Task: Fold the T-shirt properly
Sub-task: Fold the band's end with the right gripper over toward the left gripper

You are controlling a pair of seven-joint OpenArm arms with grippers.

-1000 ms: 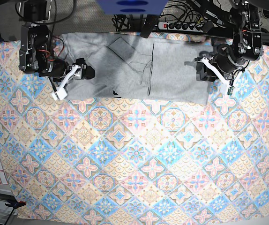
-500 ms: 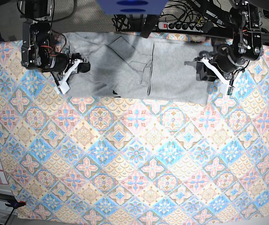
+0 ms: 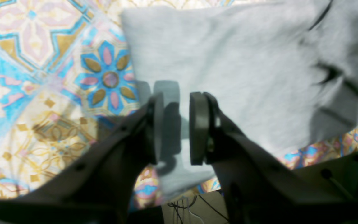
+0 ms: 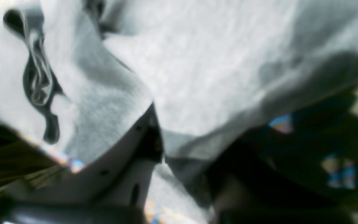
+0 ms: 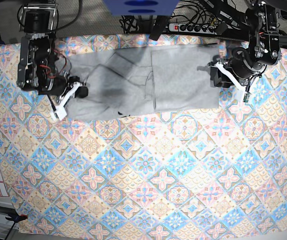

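Observation:
Next, my right gripper brings the T-shirt's pinched edge back toward the flat half (image 5: 171, 80) under my left gripper, because the T-shirt's bunched half (image 5: 111, 82) stretches far away from that flat half.
The grey T-shirt (image 5: 178, 80) lies crumpled and partly folded at the far side of the table. My right gripper (image 5: 80, 92) is at its left edge. In the right wrist view the T-shirt (image 4: 216, 62) bunches over that gripper (image 4: 169, 155), pinched between its two dark fingers; a bit of black print (image 4: 39, 81) shows. My left gripper (image 5: 212, 75) is at the shirt's right edge. In the left wrist view its jaws (image 3: 176, 127) stand a narrow gap apart over the T-shirt's (image 3: 235, 62) edge, with flat cloth showing through the gap.
A pastel tile-patterned cloth (image 5: 143, 175) covers the table. A power strip (image 5: 193, 27) and cables lie behind the shirt, beside a blue block (image 5: 138, 7). The table's back edge with wires (image 3: 182, 208) shows just under my left gripper.
My right gripper has closed and moved toward the front left, dragging the shirt's left part with it. The shirt's back edge has slid forward. The left arm has stayed put.

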